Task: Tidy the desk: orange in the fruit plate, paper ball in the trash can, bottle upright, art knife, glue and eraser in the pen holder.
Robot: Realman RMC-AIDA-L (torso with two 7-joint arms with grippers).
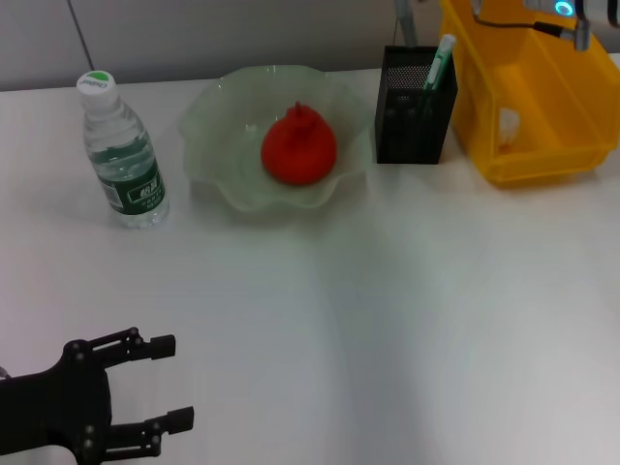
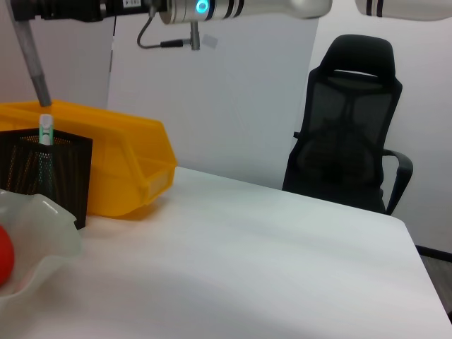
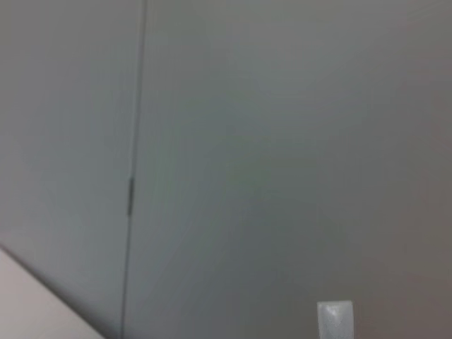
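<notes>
The grey glue's lower end [image 1: 411,41] is pointing down over the pen holder's opening [image 1: 411,68], so my right gripper should go on lowering the glue until it is inside, then let go.
The orange [image 1: 298,145] lies in the pale-green fruit plate [image 1: 208,121]. To its left the bottle [image 1: 121,155] stands upright. The black mesh pen holder [image 1: 415,111] holds the mint-green art knife [image 1: 438,63]. Above its mouth the grey glue [image 2: 34,67] hangs tilted, and my right gripper [image 2: 28,10] is shut on its top end. I cannot tell whether the glue's lower end is inside the cup. The yellow trash can [image 1: 542,87] stands right of the holder, with a pale patch [image 1: 506,128] inside that may be the paper ball. The eraser is hidden. My left gripper [image 1: 170,383] rests open, near the front left.
A black office chair [image 2: 346,134] stands beyond the table's far right edge. The right wrist view shows mostly a grey wall. The white table [image 1: 387,310] stretches in front of the plate and the holder.
</notes>
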